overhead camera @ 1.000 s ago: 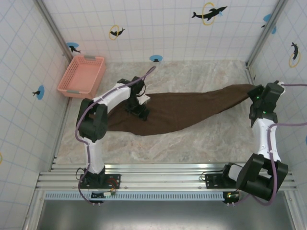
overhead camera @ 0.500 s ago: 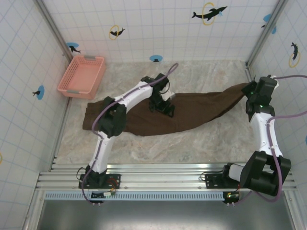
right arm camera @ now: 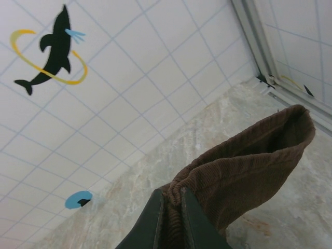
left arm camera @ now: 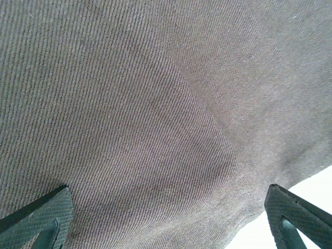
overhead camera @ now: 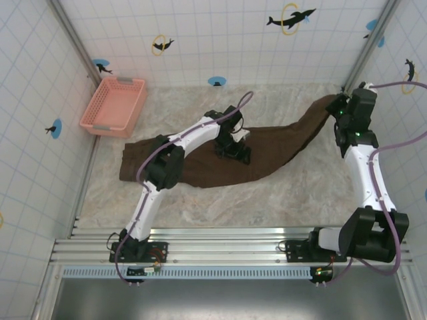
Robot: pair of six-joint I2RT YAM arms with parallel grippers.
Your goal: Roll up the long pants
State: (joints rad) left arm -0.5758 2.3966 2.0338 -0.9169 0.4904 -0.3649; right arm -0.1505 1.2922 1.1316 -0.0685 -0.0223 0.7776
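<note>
My left gripper is above the pants' middle (overhead camera: pixel 225 169), where the leg end has to fold across, so next I move this gripper back toward the pink basket (overhead camera: pixel 115 107) first.
The long pants (overhead camera: pixel 200 163), dark brown and ribbed, lie across the marble table from the left side toward the far right corner. My left gripper (overhead camera: pixel 235 152) is low over their middle, open. In the left wrist view its fingertips (left arm camera: pixel 41 223) stand wide apart over the brown cloth (left arm camera: pixel 155 104) with nothing pinched between them. My right gripper (overhead camera: pixel 337 107) is shut on the leg end, lifted off the table near the far right corner. In the right wrist view the cloth (right arm camera: pixel 249 161) bunches between the closed fingers (right arm camera: pixel 155 218), and the hem hangs open to the right.
A pink basket (overhead camera: pixel 115 105) stands at the far left against the tiled wall. Metal frame posts (overhead camera: pixel 363 47) and tiled walls close in the back corners. Bare marble (overhead camera: pixel 267 200) lies in front of the pants.
My left gripper has slid right along the pants from near the waist end to the middle. My right gripper has carried the leg end up and back toward the far right corner.
</note>
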